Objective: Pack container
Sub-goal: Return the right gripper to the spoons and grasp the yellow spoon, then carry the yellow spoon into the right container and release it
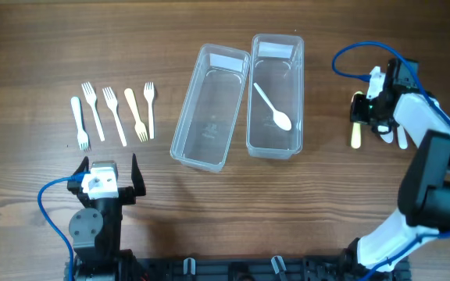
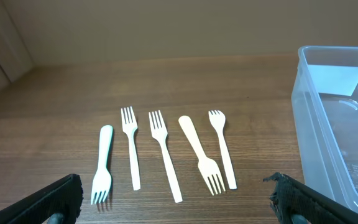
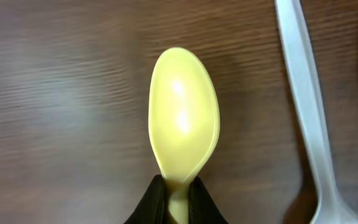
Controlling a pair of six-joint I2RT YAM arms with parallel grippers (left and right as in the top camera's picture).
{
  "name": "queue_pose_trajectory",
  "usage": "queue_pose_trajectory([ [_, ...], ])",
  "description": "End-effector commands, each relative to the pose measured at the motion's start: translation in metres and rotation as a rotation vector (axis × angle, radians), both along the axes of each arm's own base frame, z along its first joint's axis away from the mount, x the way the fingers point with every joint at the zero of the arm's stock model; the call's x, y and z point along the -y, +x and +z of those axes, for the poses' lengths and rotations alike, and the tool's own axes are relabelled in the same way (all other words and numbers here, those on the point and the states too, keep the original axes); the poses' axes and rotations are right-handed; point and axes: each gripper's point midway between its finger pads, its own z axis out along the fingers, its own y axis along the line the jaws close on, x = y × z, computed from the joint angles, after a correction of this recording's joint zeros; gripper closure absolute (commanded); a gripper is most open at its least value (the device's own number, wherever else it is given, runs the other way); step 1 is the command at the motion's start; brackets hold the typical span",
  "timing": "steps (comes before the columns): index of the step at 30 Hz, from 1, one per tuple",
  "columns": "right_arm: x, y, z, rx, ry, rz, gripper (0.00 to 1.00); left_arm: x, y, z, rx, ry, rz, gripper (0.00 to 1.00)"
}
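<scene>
The yellow spoon (image 1: 356, 137) is parallel to the container with the white spoon (image 1: 266, 136), so my right gripper should now carry the yellow spoon until it can let go of it inside.
Two clear plastic containers stand side by side mid-table. The left one (image 1: 180, 129) is empty and also shows in the left wrist view (image 2: 328, 118). The right one (image 1: 298, 94) holds a white spoon (image 1: 273, 107). My right gripper (image 1: 359, 117) is to the right of the containers, shut on the neck of a yellow spoon (image 1: 355, 139). In the right wrist view the fingers (image 3: 178, 198) pinch the yellow spoon (image 3: 184, 124) just above the wood. My left gripper (image 1: 106, 170) is open and empty, just in front of several white forks (image 1: 116, 113).
The forks (image 2: 166, 152) lie in a row on the left, ahead of the open left fingers (image 2: 179, 205). Another white spoon (image 1: 402, 139) lies on the table right of the yellow one; its handle shows in the right wrist view (image 3: 303, 93).
</scene>
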Motion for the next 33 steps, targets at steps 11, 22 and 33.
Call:
queue_pose_trajectory([
  [11, -0.138, -0.001, 0.183, 0.419, 0.272, 0.207, 0.96, 0.000, 0.000, -0.001, 0.002, 0.018, -0.002, 0.00],
  [22, -0.216, 0.003, 0.138, 0.325, 0.272, 0.301, 0.78, 0.000, 0.000, -0.001, 0.002, 0.018, -0.002, 0.00],
  [33, -0.104, 0.012, 0.177, 0.442, -0.087, 0.118, 0.37, 0.000, 0.000, -0.001, 0.002, 0.018, -0.002, 0.00],
])
